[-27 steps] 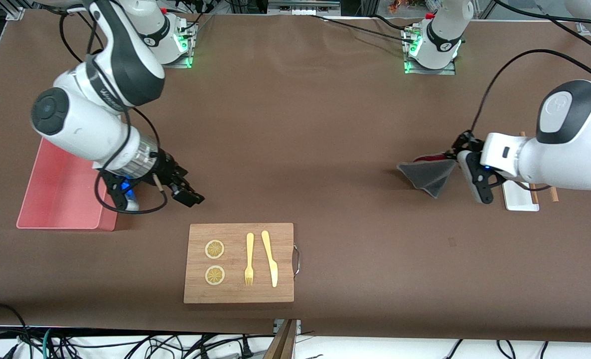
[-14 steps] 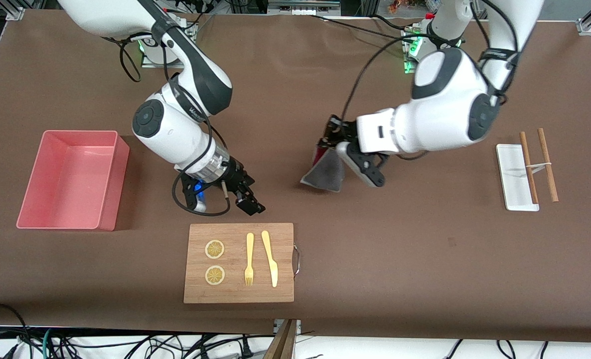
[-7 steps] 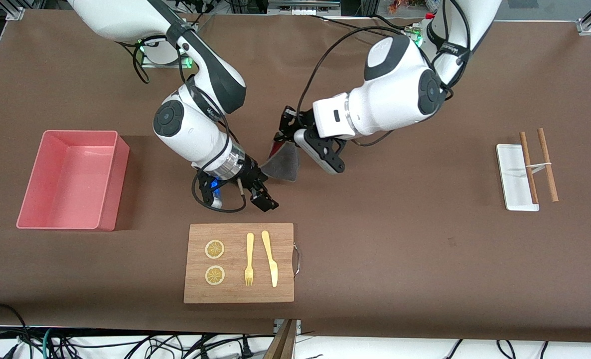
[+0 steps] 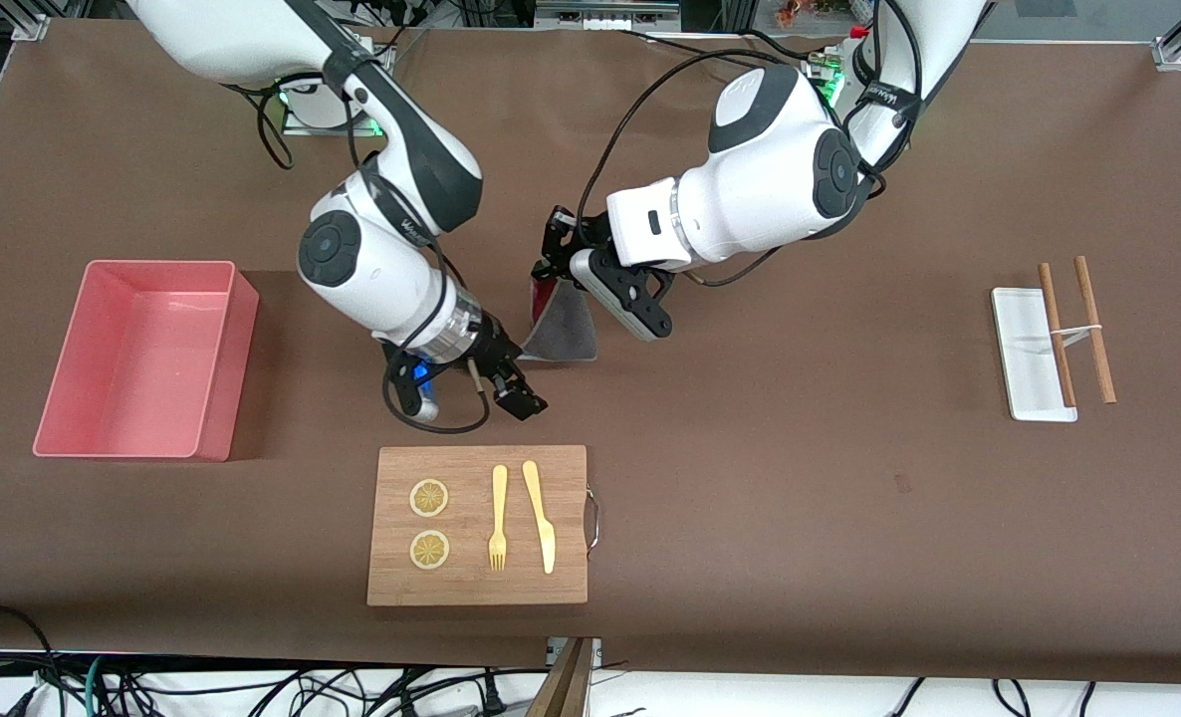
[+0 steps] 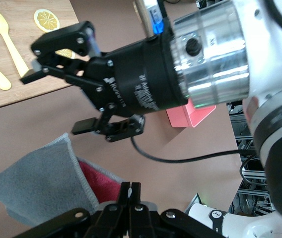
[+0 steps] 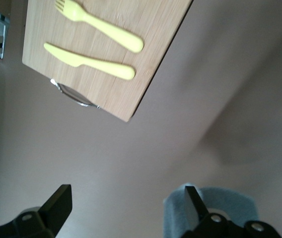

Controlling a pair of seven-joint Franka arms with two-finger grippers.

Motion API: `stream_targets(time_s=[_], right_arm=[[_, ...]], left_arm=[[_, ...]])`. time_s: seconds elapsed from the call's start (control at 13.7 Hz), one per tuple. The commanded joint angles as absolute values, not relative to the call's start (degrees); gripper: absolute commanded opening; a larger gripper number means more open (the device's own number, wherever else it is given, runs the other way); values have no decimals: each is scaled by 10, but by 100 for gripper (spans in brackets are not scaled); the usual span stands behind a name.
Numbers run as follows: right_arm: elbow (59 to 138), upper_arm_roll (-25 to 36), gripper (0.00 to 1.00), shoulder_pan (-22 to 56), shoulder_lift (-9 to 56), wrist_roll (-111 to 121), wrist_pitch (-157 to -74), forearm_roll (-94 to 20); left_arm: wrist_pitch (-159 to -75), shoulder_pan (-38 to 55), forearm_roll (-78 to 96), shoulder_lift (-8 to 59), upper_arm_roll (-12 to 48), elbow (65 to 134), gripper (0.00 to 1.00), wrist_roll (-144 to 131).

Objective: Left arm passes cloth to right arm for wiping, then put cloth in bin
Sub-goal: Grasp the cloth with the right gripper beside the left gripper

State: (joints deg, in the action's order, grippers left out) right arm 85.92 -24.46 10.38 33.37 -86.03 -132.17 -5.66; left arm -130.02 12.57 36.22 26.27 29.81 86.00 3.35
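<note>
The red patch (image 4: 542, 297) shows next to the grey at the pinched top of the cloth (image 4: 565, 330). I should expect a hidden red side when I carry the cloth.
My left gripper (image 4: 543, 289) is shut on the top edge of the cloth (image 4: 563, 329), a grey rag with a red patch that hangs over the middle of the table. In the left wrist view its fingers (image 5: 131, 191) pinch the cloth (image 5: 36, 183). My right gripper (image 4: 519, 376) is open just beside the cloth's lower corner. It also shows in the left wrist view (image 5: 64, 87). In the right wrist view the right gripper (image 6: 123, 201) has its jaws wide apart, and the cloth (image 6: 225, 208) lies at one finger, not between them. The pink bin (image 4: 132, 358) stands at the right arm's end.
A wooden board (image 4: 476, 588) with two lemon slices (image 4: 429, 498), a yellow fork (image 4: 498, 518) and a yellow knife (image 4: 539, 513) lies nearer the front camera than the grippers. A white tray (image 4: 1024, 349) with two wooden sticks (image 4: 1093, 329) sits at the left arm's end.
The left arm carried the cloth from beside the white tray to the table's middle. The right arm swung from the bin to meet it, gripper open. Little moved in the last half second.
</note>
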Motion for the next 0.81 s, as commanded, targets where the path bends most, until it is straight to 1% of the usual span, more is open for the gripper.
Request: stream_targets(time_s=[0.0,0.37,0.44,0.51,0.59,0.66,0.73], right_arm=[[865,-248,100,98,324,-845,-1294,-54],[875,-252,100,108,339,-853,-1294,-61],[875,-252,88,108,339,-852,-1295,-63],[875,-253,63,108,338,-853,-1295,-64],[875,-261,42,108,339,-852,-1295,-64],[875,-263,22,108,341,-847,-1295,-64],[875,-265,14,108,344,-848,-1296,-64]], left_arm=[[-1302,131,386,267,294,847,0,32],[-1303,129,387,267,294,847,0,32],[-1303,129,387,267,294,847,0,32],[-1302,129,387,267,294,847,0,32],[-1303,129,387,267,294,847,0,32],[-1302,129,387,267,294,847,0,32],[-1302,129,387,267,294,847,0,32]])
